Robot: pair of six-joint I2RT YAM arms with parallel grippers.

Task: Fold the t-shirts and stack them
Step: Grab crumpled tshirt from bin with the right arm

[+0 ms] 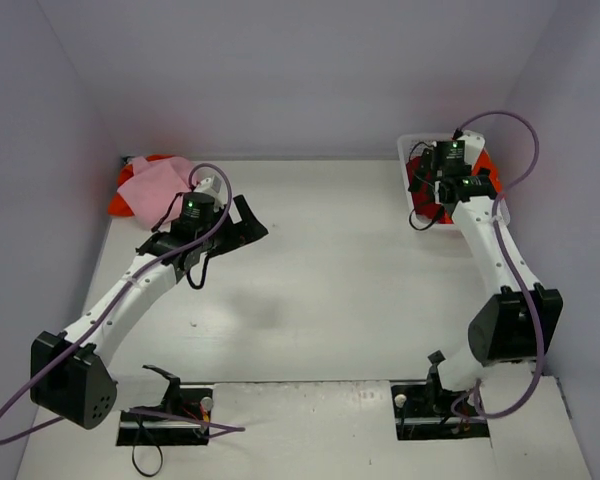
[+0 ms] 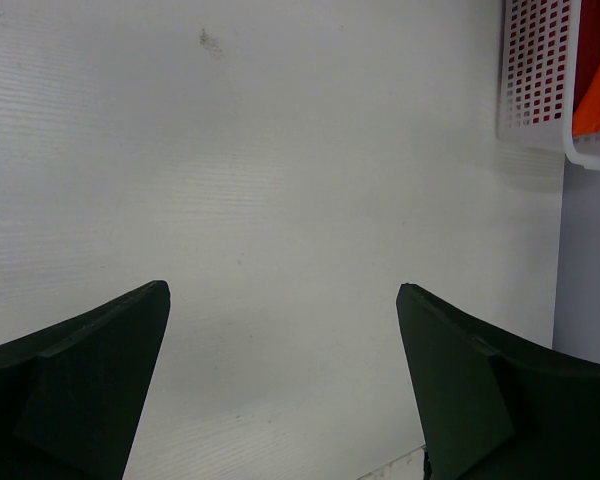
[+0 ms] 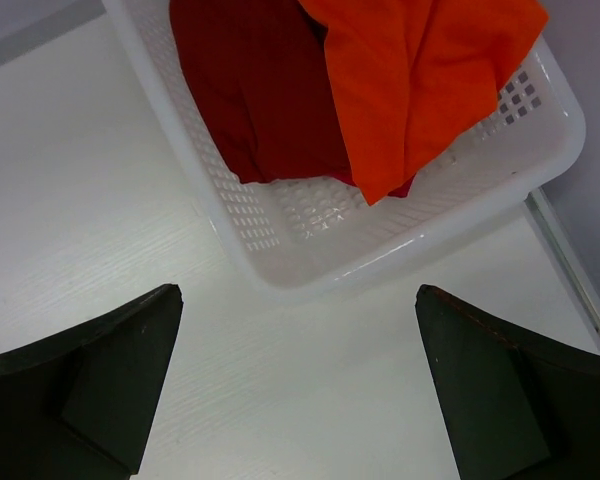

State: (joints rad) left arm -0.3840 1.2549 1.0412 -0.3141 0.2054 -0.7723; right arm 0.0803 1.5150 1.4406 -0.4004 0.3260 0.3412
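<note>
The robot should expect bright red cloth hidden underneath when it lifts the orange t-shirt (image 3: 405, 95), because a bright red edge (image 3: 404, 188) shows from under that t-shirt.
A folded pink t-shirt (image 1: 158, 182) lies on a folded red-orange one (image 1: 121, 203) at the table's far left corner. A white mesh basket (image 3: 310, 215) at the far right holds an orange t-shirt (image 3: 420, 70) and a dark red t-shirt (image 3: 255, 85); it also shows in the top view (image 1: 420, 205) and the left wrist view (image 2: 540, 75). My left gripper (image 1: 248, 222) is open and empty over bare table (image 2: 280, 200), right of the stack. My right gripper (image 3: 298, 330) is open and empty, above the table just in front of the basket.
White walls close in the table at back and sides. The right wall (image 2: 590, 270) stands just past the basket. Purple cables (image 1: 515, 130) loop off both arms. Two cut-outs with wiring (image 1: 165, 420) sit at the near edge.
</note>
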